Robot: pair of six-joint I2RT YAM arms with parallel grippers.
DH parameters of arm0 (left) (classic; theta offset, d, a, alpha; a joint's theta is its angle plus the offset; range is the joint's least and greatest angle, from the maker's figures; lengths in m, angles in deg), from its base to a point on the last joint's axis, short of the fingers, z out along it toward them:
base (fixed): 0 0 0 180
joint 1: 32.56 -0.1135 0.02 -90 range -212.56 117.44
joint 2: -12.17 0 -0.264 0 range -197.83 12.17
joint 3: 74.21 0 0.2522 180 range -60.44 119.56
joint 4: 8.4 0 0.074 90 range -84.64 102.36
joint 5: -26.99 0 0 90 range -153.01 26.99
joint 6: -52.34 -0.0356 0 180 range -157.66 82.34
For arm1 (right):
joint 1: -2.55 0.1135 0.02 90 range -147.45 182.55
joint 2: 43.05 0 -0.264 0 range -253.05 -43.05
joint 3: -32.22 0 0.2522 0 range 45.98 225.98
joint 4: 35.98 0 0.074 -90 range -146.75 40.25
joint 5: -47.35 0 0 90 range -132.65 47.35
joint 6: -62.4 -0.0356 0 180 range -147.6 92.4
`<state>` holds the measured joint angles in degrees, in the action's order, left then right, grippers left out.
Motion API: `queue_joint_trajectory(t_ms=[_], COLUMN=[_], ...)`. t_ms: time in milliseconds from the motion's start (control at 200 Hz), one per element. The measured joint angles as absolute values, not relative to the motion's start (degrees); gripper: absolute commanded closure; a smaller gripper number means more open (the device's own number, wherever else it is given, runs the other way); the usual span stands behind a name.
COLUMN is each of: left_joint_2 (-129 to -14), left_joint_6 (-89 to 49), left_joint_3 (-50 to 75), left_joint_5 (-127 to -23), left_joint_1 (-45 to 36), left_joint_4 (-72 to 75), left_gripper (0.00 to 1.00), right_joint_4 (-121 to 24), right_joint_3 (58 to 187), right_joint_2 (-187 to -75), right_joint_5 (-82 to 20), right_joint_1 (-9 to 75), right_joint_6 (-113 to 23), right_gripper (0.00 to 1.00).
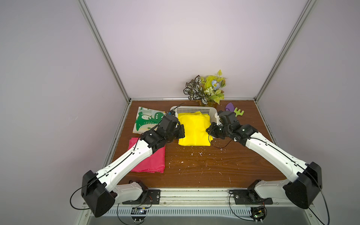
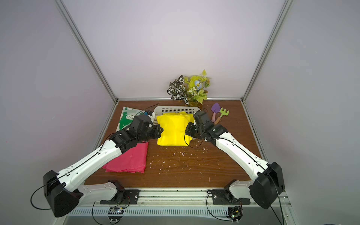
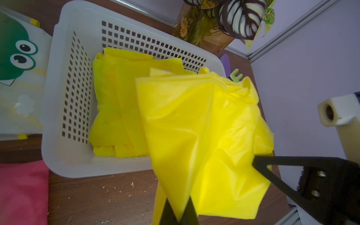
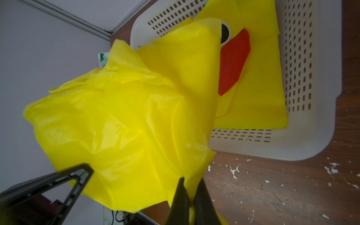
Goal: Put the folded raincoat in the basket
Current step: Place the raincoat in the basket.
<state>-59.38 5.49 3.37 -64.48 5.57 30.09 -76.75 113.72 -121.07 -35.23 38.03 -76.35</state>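
My right gripper is holding the raincoat spread out with my other gripper, narrower than the basket's opening, so it should keep going over the basket's near rim and let go inside.
The folded raincoat is bright yellow plastic with a duck's eye and red beak. It lies inside the off-white perforated basket at the back middle of the table. A second folded yellow raincoat is lifted over the basket's near rim. My left gripper is shut on the second raincoat's near left corner. On the near right corner of the second raincoat, my right gripper is shut too.
A folded pink cloth lies under my left arm. A folded dinosaur-print garment lies left of the basket. A potted plant stands behind it. A purple toy spade and green rake lie at its right. White flecks dot the wooden table.
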Motion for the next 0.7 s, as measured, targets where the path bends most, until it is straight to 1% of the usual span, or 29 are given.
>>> queue_joint_trajectory(t_ms=[160, 360, 701], left_joint_2=[-64.75, -72.05, -83.29], left_joint_6=[4.03, 3.59, 0.25], left_joint_3=[5.90, 8.44, 18.67], left_joint_5=[-64.75, -67.52, -69.45], left_joint_1=[4.67, 0.98, -2.28], left_joint_4=[30.33, 30.16, 30.01], left_gripper=[1.00, 1.00, 1.00], right_joint_4=[-75.74, -75.74, -75.00], right_joint_3=[115.80, 119.12, 125.20], right_joint_2=[-126.19, -131.10, -140.02], right_joint_5=[-32.67, -29.41, -24.54], right_joint_1=[35.78, 32.57, 27.65], right_joint_6=[-74.49, -71.91, -68.02], right_gripper=[1.00, 1.00, 1.00])
